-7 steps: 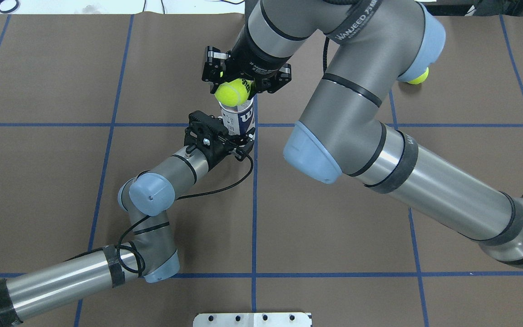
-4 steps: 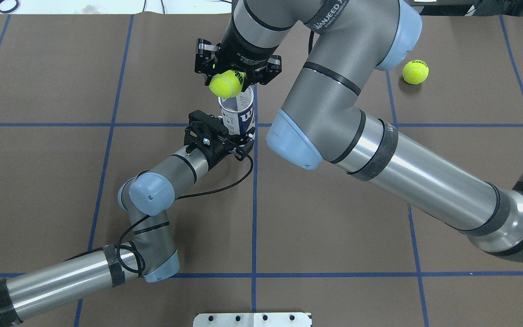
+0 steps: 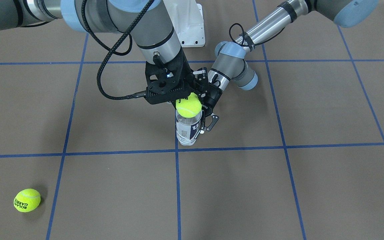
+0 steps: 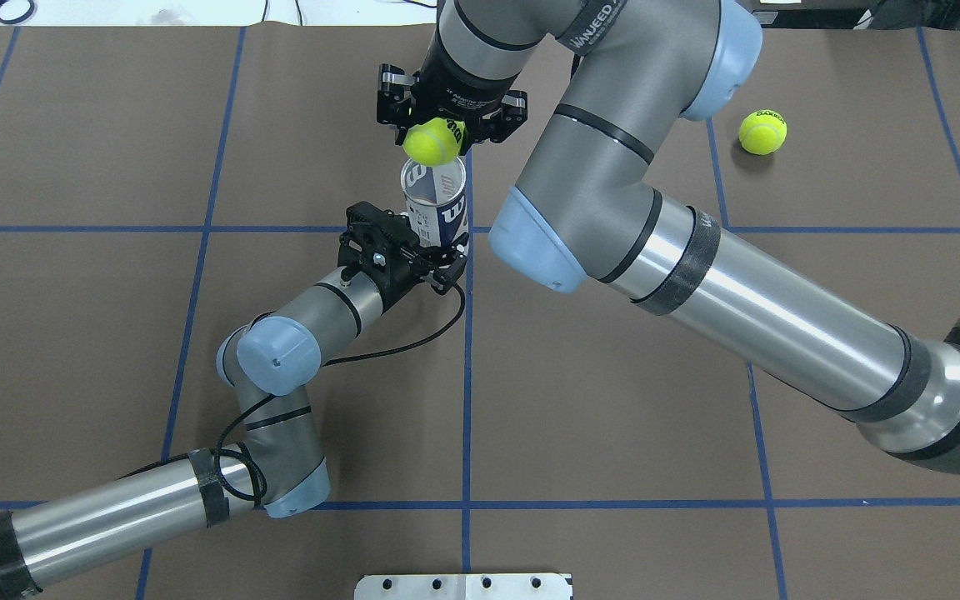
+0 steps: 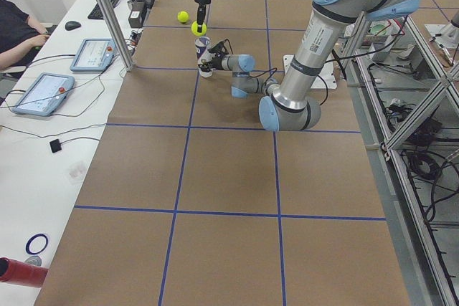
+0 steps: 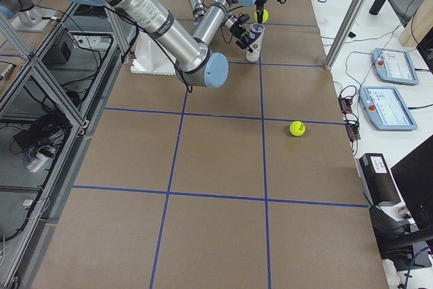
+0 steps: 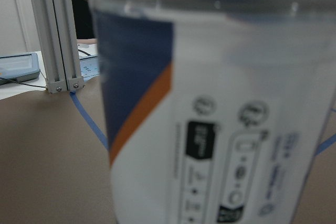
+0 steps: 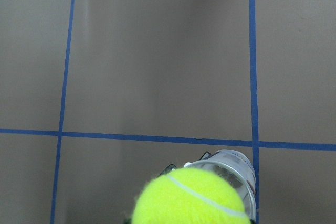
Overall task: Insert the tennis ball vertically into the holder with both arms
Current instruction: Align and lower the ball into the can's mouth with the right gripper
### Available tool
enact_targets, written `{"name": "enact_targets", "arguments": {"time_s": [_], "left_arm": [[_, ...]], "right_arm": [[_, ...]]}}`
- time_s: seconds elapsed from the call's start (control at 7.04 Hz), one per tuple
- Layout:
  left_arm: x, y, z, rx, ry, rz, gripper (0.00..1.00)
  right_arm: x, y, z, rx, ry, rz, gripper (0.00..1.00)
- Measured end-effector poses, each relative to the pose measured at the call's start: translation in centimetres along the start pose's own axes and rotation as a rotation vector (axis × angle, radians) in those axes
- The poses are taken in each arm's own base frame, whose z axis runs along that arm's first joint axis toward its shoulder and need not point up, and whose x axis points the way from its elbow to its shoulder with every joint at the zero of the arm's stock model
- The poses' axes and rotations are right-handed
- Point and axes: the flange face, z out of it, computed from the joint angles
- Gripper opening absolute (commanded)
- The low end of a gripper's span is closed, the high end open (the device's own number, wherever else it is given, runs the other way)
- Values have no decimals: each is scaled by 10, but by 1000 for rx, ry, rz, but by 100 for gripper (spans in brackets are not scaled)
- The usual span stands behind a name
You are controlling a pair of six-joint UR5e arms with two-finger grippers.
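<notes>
The tennis ball barely fits the holder's opening; my right gripper should release it on the holder's rim, then push it in with closed fingers.
The holder (image 4: 437,204), a clear tube with a white and navy label, stands upright on the table; it also shows in the front view (image 3: 188,128) and fills the left wrist view (image 7: 220,119). My left gripper (image 4: 413,250) is shut on its lower part. My right gripper (image 4: 438,133) is shut on a yellow tennis ball (image 4: 432,140) and holds it just above the tube's open mouth. In the front view the ball (image 3: 188,104) sits right over the rim. In the right wrist view the ball (image 8: 191,198) hides most of the tube's rim (image 8: 231,162).
A second tennis ball (image 4: 762,132) lies on the brown mat, at the far right in the top view and at the near left in the front view (image 3: 27,200). Blue tape lines cross the mat. A white pedestal base (image 3: 188,26) stands at the robot's side. Tablets (image 5: 43,91) lie on a side bench.
My right gripper with the ball first moved away from the tube, then came back a little over its far rim. The right elbow swung left, uncovering the second ball. The left arm held still.
</notes>
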Motion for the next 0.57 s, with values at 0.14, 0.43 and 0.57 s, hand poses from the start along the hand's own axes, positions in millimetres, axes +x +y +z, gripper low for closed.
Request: {"name": "enact_targets", "arguments": {"time_s": [0.14, 0.43, 0.57], "left_arm": [[0, 0, 0, 0, 0, 0, 75], [-1, -1, 0, 2, -1, 1, 75], [-3, -3, 1, 4, -4, 1, 75]], "right_arm": [[1, -2, 6, 2, 5, -1, 0], [2, -1, 16, -6, 11, -1, 0], [1, 3, 21, -11, 14, -3, 0]]}}
